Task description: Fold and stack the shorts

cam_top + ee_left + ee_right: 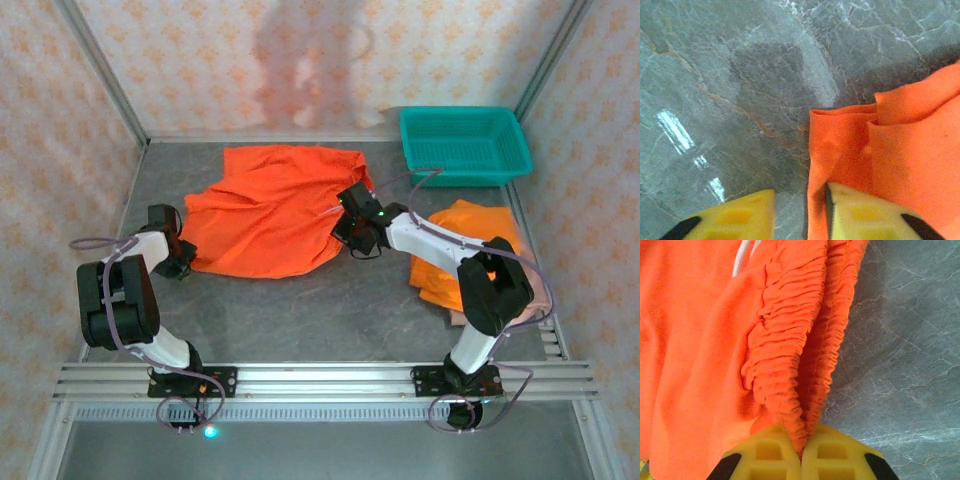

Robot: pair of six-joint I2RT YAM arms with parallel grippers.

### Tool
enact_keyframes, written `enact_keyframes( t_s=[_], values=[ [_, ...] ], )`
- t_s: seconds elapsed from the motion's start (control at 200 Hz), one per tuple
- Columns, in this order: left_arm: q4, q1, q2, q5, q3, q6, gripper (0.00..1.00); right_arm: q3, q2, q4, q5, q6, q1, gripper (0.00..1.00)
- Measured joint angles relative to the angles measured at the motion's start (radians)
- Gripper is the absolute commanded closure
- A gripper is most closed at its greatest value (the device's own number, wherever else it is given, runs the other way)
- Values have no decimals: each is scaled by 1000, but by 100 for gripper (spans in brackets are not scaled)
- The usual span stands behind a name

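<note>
I should take a deeper hold of the hem with my left gripper before I lift the shorts, because just a thin piece of the shorts' hem is inside its open fingers.
A bright orange pair of shorts lies spread and rumpled mid-table. My right gripper is at its right edge, shut on the gathered elastic waistband, which is bunched between the yellow fingers. A pale drawstring shows near the top of the right wrist view. My left gripper is at the shorts' lower left corner. Its jaws stand apart, and the hem edge of the orange shorts lies between them against the right finger. A folded orange pair of shorts rests on a pink pair at the right.
A teal plastic basket stands at the back right corner. Grey marble-look tabletop lies bare in front of the shorts. Patterned walls enclose the table on three sides.
</note>
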Motion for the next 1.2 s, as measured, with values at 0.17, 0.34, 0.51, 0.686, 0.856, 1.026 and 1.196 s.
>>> enact_keyframes(
  t_s=[0.17,0.34,0.51,0.686,0.856,1.026,1.196],
  values=[
    [6,-1,37,19,53,6,82,0,0,-1,0,-11,0,100],
    [6,-1,39,21,118,23,77,0,-3,-10,1,-23,-5,100],
    [12,-1,68,40,136,24,78,0,-7,-16,1,-29,-9,100],
    [18,-1,88,64,121,23,68,0,-7,-20,1,-34,-10,100],
    [13,-1,67,65,86,23,59,0,-7,-23,1,-37,-11,100],
    [-7,-1,-19,45,50,24,56,0,-7,-23,1,-37,-11,100],
    [-11,-1,-38,33,45,25,54,0,-7,-23,1,-37,-11,100]
  ],
)
